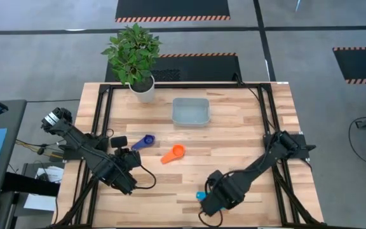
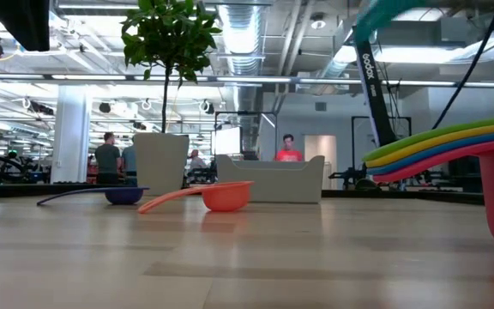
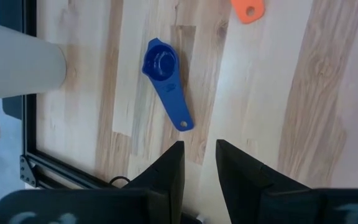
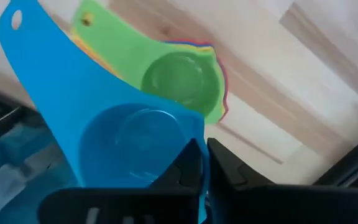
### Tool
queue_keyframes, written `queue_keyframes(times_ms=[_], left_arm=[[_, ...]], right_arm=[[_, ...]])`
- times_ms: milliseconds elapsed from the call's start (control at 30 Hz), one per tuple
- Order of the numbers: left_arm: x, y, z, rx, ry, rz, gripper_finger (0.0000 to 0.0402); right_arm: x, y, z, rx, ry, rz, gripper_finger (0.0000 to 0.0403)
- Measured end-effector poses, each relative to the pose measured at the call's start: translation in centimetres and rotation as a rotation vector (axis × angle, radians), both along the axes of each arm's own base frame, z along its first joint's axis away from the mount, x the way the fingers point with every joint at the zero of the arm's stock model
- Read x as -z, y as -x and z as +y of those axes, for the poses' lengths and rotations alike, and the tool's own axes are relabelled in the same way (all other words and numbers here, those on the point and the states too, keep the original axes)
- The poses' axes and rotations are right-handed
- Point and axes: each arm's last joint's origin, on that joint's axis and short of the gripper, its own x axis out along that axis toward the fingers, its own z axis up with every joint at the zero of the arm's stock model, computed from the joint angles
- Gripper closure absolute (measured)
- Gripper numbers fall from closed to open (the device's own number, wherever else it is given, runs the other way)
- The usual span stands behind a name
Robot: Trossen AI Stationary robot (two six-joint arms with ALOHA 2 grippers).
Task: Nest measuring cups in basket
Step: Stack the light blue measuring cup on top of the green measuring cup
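Observation:
My right gripper should keep lowering the light blue cup until it nests in the green bowl (image 4: 182, 81), because the light blue cup's handle (image 4: 37, 51) points along the green cup's handle.
My right gripper (image 4: 205, 146) is shut on a light blue measuring cup (image 4: 104, 130) near the table's front edge, where the high view shows the same cup (image 1: 201, 196). Right below it a stack of nested cups (image 4: 182, 84) stands on the table, green on top, with yellow, blue and red under it (image 2: 487, 154). A dark blue cup (image 1: 146, 140) and an orange cup (image 1: 173, 153) lie loose on the wood mid-table. The pale basket (image 1: 190, 112) stands farther back. My left gripper (image 3: 197, 149) hangs open just short of the dark blue cup's handle (image 3: 178, 112). My right gripper pinches the light blue cup's bowl rim (image 4: 190, 132) on the side away from the handle. One finger looks to be inside the bowl and one outside. The fingers point down from above. The cup is lifted clear over the stack, mouth up, its handle (image 4: 23, 37) sticking out sideways.
A white pot with a green plant (image 1: 142, 89) stands at the far left corner, left of the basket. A black frame (image 1: 100, 114) runs along the table's left and right sides. Bare wood lies between the loose cups and the basket.

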Motion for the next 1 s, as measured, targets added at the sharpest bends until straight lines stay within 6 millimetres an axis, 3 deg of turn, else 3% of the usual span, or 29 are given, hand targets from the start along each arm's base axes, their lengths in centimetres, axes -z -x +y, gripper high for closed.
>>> queue_keyframes(times_ms=[200,433,667,1000], left_arm=[[0.0,0.0,0.0,0.001,0.001,0.002,0.0320],[0.0,0.0,-0.1,0.019,0.010,0.018,0.0320],[0.0,0.0,-0.1,0.018,0.014,0.023,0.0320],[0.0,0.0,-0.1,0.018,0.014,0.022,0.0320]], right_arm=[[1.8,0.1,1.2,0.021,0.048,0.048,0.0346],[3.7,-1.1,0.3,0.048,0.117,0.097,0.0361],[4.4,-1.8,-0.3,0.013,0.111,0.123,0.0379],[4.3,-1.8,-0.3,0.008,0.090,0.130,0.0355]])
